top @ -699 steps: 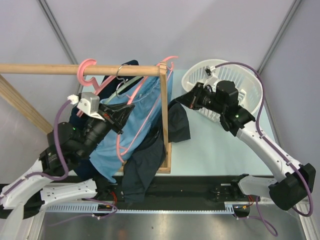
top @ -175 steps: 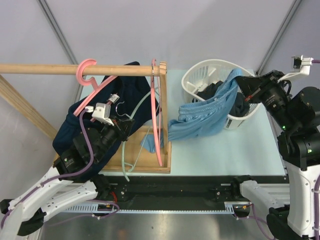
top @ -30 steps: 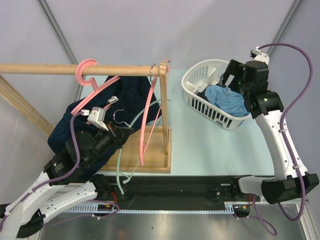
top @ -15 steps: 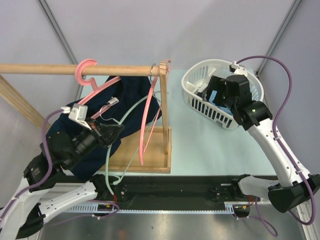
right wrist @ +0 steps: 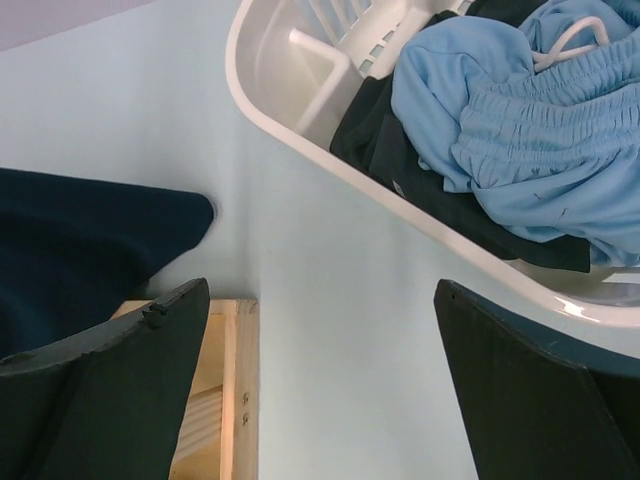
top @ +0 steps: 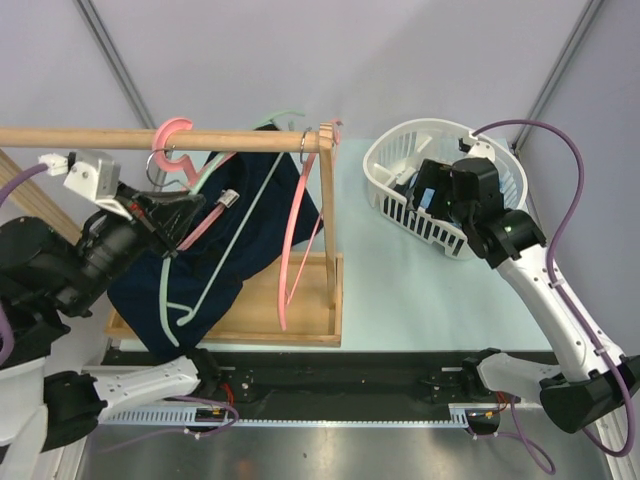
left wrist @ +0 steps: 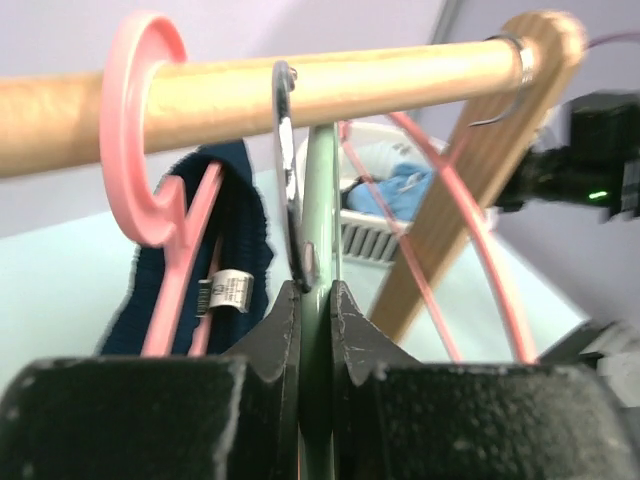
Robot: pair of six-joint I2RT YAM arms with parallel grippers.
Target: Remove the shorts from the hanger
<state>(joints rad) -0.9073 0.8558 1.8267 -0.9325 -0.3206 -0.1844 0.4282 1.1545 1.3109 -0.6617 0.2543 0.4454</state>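
Note:
The mint-green hanger's hook [left wrist: 286,130] is still in front of the rod and not yet over it, so the robot's left gripper should next bring the hanger toward the upright post [top: 328,215] and hook it over the rod there before letting go.
Dark navy shorts [top: 235,240] hang on a pink hanger [top: 172,137] hooked on the wooden rod [top: 90,138]. My left gripper [top: 185,210] is shut on the neck of a bare mint-green hanger [left wrist: 320,190], just below its metal hook [left wrist: 286,170], which is in front of the rod [left wrist: 400,75] and not yet over it. Another bare pink hanger [top: 298,225] dangles at the rod's right end. Light blue shorts [right wrist: 520,110] lie on dark shorts [right wrist: 395,150] in the white basket [top: 400,215]. My right gripper [right wrist: 320,385] is open and empty above the table beside the basket.
The rack's wooden base frame [top: 300,325] lies under the rod, with an upright post [top: 327,200] at the right. A slanted wooden brace [top: 40,205] runs at the far left. Pale blue table [top: 400,290] lies between rack and basket.
My left arm has lifted the green hanger up and left to the rod. My right gripper has drifted slightly left from over the basket, staying open.

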